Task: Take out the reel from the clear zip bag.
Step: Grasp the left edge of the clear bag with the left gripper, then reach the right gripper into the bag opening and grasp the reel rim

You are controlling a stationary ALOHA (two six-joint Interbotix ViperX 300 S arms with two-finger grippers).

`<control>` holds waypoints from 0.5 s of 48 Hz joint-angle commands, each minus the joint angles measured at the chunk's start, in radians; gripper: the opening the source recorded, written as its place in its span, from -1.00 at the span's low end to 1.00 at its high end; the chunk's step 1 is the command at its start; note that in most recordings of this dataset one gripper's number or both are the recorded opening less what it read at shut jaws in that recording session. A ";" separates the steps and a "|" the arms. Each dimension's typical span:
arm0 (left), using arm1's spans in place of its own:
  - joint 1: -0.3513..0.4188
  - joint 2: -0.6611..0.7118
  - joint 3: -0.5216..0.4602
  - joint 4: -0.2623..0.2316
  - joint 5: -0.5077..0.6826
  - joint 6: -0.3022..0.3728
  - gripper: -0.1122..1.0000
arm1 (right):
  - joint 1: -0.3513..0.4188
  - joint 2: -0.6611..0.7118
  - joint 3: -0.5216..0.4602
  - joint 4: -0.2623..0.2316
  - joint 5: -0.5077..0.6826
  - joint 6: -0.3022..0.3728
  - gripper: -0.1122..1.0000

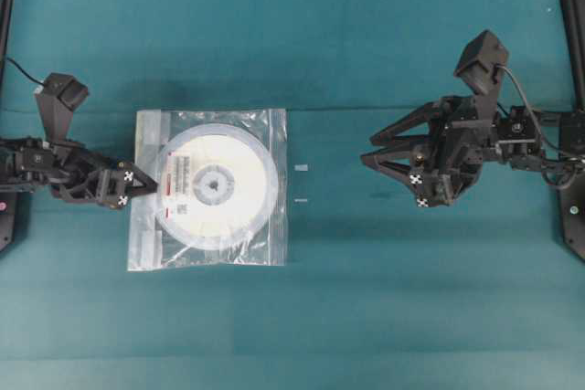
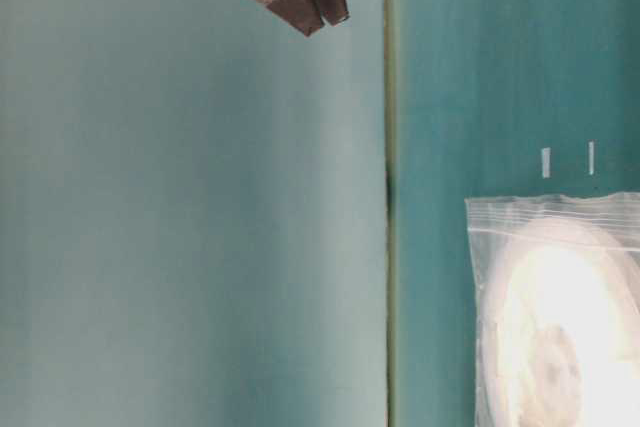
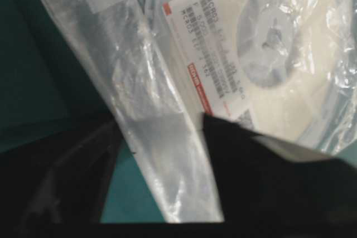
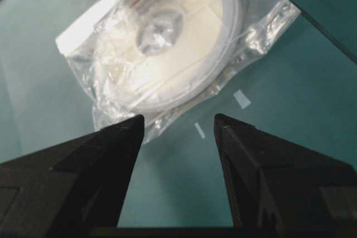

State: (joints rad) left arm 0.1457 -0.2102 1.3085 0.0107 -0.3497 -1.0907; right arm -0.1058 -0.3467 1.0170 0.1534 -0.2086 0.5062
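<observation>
The reel [image 1: 217,186] will slide out at the bag's edge facing my right gripper when I pull it, because the zip line [image 1: 275,187] runs along that edge.
The clear zip bag [image 1: 267,131] lies flat on the teal table with the reel [image 1: 215,187] inside it, white label up. The bag's zip strip [image 1: 146,134] runs along its right edge. My left gripper [image 1: 148,185] is at the left edge. In the left wrist view its jaws [image 3: 160,126] stand apart around the bag's edge [image 3: 150,110]; the film lies against the right finger and bare table shows beside the left one. The reel's label [image 3: 206,54] is just beyond. My right gripper [image 1: 367,151] hovers open well to the right, empty, facing the bag [image 4: 268,20].
Two small white tape marks [image 1: 302,168] [image 1: 301,200] lie on the table between the bag and the right gripper. Black frame rails [image 1: 572,6] run along both side edges. The teal table [image 1: 292,317] extends in front of and behind the bag.
</observation>
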 commanded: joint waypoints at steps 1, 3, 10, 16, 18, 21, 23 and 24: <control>-0.003 -0.005 -0.009 0.002 -0.005 0.003 0.33 | -0.002 -0.006 -0.014 0.002 0.008 0.011 0.49; -0.003 -0.005 -0.009 0.002 -0.003 0.005 0.18 | -0.002 -0.005 -0.014 0.003 0.017 0.011 0.49; -0.003 -0.005 -0.011 0.003 -0.003 0.009 -0.35 | -0.002 0.000 -0.012 0.015 0.063 0.012 0.50; -0.002 -0.005 -0.012 0.003 -0.003 0.011 -0.66 | -0.002 0.026 -0.012 0.055 0.094 0.012 0.51; -0.002 -0.005 -0.011 0.003 -0.002 0.011 -0.72 | -0.002 0.041 -0.014 0.069 0.097 0.012 0.52; 0.000 -0.005 -0.011 0.003 -0.002 0.012 -0.78 | -0.002 0.071 -0.017 0.091 0.095 0.012 0.54; 0.002 -0.005 -0.011 0.003 -0.002 0.012 -0.78 | -0.002 0.092 -0.021 0.100 0.095 0.012 0.55; 0.002 -0.005 -0.011 0.003 -0.002 0.012 -0.78 | -0.002 0.109 -0.031 0.106 0.094 0.012 0.56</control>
State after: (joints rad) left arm 0.1457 -0.2117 1.3070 0.0107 -0.3482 -1.0815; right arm -0.1074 -0.2730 1.0155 0.2393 -0.1104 0.5062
